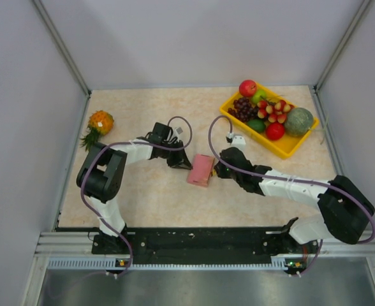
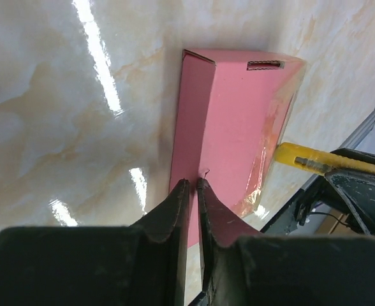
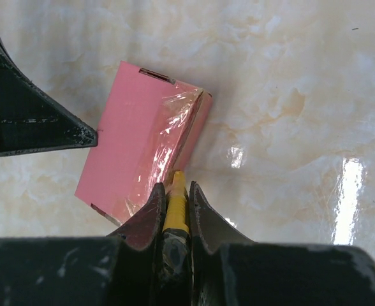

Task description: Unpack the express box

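The pink box is lying flat and its taped seam (image 3: 189, 135) faces the knife, so I should use both my grippers to tip it onto its untaped edge (image 2: 193, 124), with its seam up, before I cut.
The pink express box (image 1: 201, 169) lies flat on the marble table between my two grippers. My left gripper (image 1: 186, 164) is at its left edge. In the left wrist view its jaws (image 2: 192, 182) are shut with only a thin slit between them, tips resting on the near edge of the box (image 2: 232, 115). My right gripper (image 3: 175, 186) is shut on a yellow utility knife (image 3: 176, 207). The knife's tip touches the box (image 3: 127, 146) at its edge, which is covered in clear tape (image 3: 168, 127). The knife also shows in the left wrist view (image 2: 300, 158).
A yellow fruit tray (image 1: 289, 148) with grapes, apples and a melon stands at the back right. A small pineapple (image 1: 98, 123) lies at the back left. Grey walls close in the table on three sides.
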Tool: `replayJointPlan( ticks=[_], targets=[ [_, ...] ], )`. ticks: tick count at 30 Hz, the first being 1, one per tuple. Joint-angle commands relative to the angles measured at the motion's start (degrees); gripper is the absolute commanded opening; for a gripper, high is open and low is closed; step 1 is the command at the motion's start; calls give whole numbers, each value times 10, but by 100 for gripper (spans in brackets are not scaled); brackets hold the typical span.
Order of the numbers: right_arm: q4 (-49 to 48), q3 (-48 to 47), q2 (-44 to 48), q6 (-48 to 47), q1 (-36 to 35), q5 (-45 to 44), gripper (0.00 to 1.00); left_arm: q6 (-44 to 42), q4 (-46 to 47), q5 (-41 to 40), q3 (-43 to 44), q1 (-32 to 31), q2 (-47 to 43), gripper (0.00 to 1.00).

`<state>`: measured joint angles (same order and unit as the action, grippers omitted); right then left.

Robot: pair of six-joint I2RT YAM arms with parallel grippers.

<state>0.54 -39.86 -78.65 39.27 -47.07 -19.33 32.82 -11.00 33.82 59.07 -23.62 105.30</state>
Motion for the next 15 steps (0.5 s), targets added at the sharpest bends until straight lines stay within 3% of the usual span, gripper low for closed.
replayJointPlan(
  ticks=[1, 8, 15],
  targets=[
    [-15, -23, 40, 10, 2, 25, 0, 6, -9, -15, -27, 18, 9, 13],
    [-6, -51, 65, -2, 2, 29, 0, 25, -3, 2, -39, 38, 19, 13],
    [-21, -66, 32, -23, 2, 41, 0, 30, 12, 23, -42, 45, 18, 13]
  ],
)
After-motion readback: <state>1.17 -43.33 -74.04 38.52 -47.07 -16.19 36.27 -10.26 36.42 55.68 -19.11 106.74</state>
